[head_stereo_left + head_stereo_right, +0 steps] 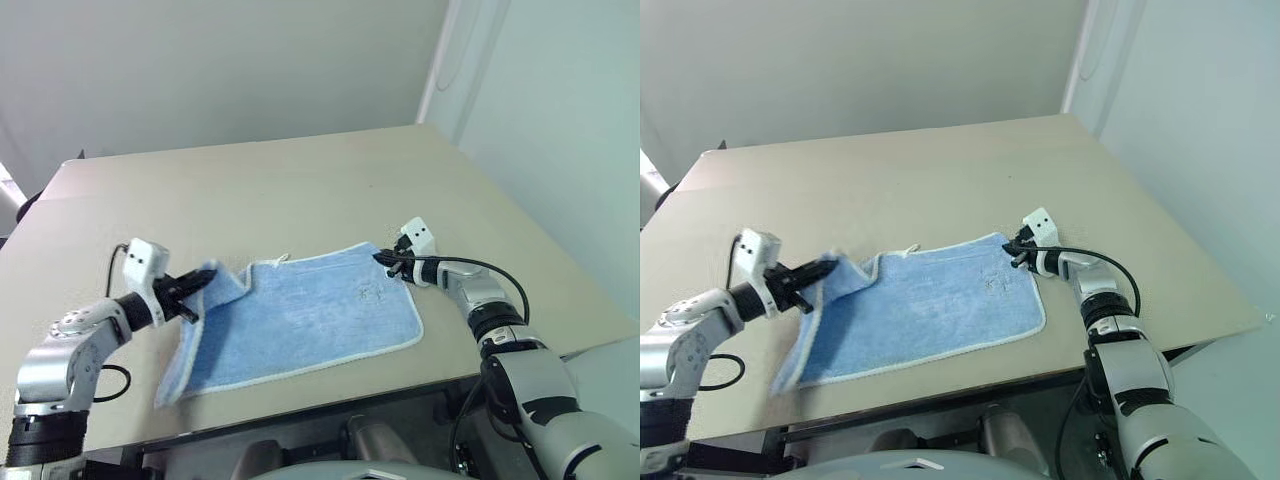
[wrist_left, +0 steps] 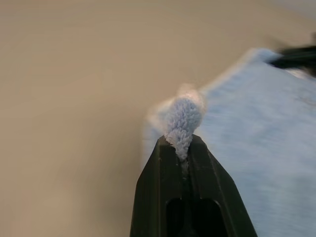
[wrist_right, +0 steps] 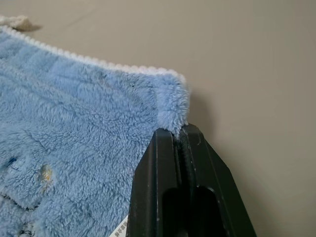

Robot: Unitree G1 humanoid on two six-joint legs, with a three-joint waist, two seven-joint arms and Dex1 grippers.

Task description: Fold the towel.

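The towel's far edge (image 1: 248,275) is buckled near the towel's raised corner, so my left gripper should pull that corner (image 1: 214,267) away from my right gripper before folding the towel.
The light-blue towel (image 1: 310,320) with white edging lies spread on the beige table (image 1: 300,190), its left side lifted and hanging in a fold. My left gripper (image 1: 205,283) is shut on the towel's far left corner (image 2: 182,123) and holds it raised above the table. My right gripper (image 1: 381,258) is shut on the towel's far right corner (image 3: 173,111), low by the table top. A small white loop (image 1: 283,260) shows on the far edge.
The table runs wide and bare behind the towel, with its front edge (image 1: 330,400) just near of the cloth and its right edge (image 1: 560,250) beyond my right arm. A pale wall stands behind.
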